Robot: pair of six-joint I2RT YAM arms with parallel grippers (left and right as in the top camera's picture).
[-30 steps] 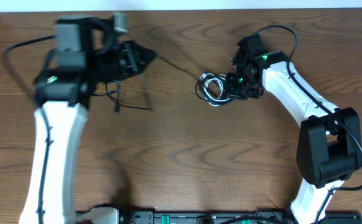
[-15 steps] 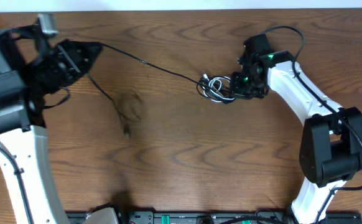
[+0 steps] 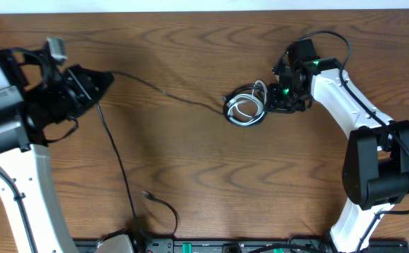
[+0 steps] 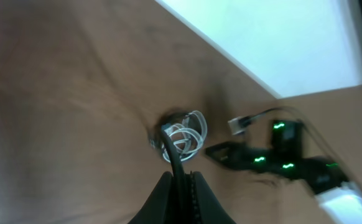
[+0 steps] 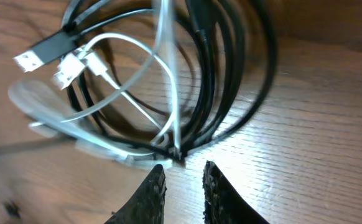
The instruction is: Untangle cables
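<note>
My left gripper is holding the black cable stretched out [image 3: 190, 100] to an unheld tangle. It should let go of the cable, come back and take hold of the white and black loops [image 3: 241, 118].
The cables' tangle [image 3: 244, 107], black and whitish loops with plug ends, lies on the table right of centre. One black cable [image 3: 168, 94] runs from it leftward into my left gripper [image 3: 109, 79], which is shut on it, then trails down to a plug end [image 3: 148, 196] near the front edge. In the left wrist view the fingers [image 4: 166, 193] pinch this cable, with the tangle [image 4: 182, 134] ahead. My right gripper [image 3: 268, 103] sits at the tangle's right side. Its jaws [image 5: 182, 177] stand slightly apart over bare wood, just short of the black loops [image 5: 213, 81] and white cord [image 5: 126, 42].
The wooden table's back edge [image 3: 204, 10] meets a white wall. A dark equipment bar [image 3: 211, 246] runs along the front edge. My right arm [image 4: 274, 163] with green lights shows beyond the tangle in the left wrist view.
My left arm pulled the black cable far to the left, and its free end now lies near the front edge. The right gripper let go of the tangle and drew slightly back.
</note>
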